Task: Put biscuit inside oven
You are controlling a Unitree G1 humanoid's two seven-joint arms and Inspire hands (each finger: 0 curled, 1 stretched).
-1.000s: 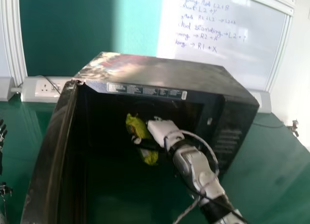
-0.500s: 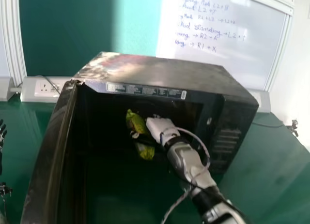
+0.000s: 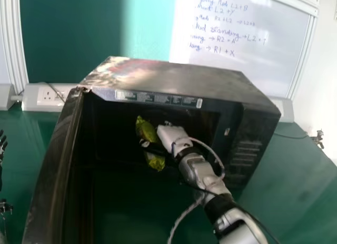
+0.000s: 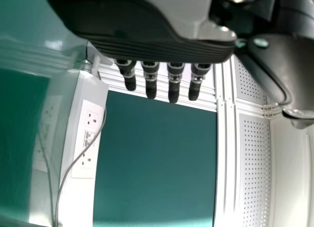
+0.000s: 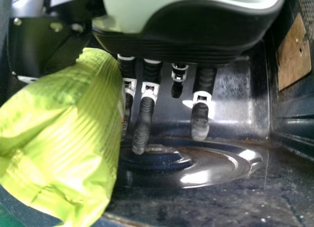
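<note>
I expect the long biscuit packet (image 3: 147, 130) to tip onto its side when I put it down, because it is tilted and its crumpled end (image 3: 156, 162) hangs below my fingers.
My right hand (image 3: 171, 136) is inside the black oven (image 3: 184, 78), whose front is open. Its dark fingers cross the yellow-green biscuit packet (image 3: 146, 129), held tilted in the cavity. In the right wrist view the packet (image 5: 64, 138) is pinched at the thumb side of the right hand (image 5: 186, 40), with the other fingers fairly straight over the oven floor. The thumb is mostly hidden. At the head view's left edge is my left hand (image 3: 2, 143), outside the oven; in the left wrist view the left hand (image 4: 147, 26) has straight fingers.
The oven door (image 3: 52, 170) stands swung open on the left side. Behind the oven are a socket box (image 3: 50, 96) and a whiteboard (image 3: 237, 44). The oven rests on a green table (image 3: 295, 191). A loose cable (image 3: 181, 217) hangs along my right forearm.
My right hand and forearm have shifted left inside the oven, and the packet has moved slightly left and up in the head view with them. The left hand has stayed still.
</note>
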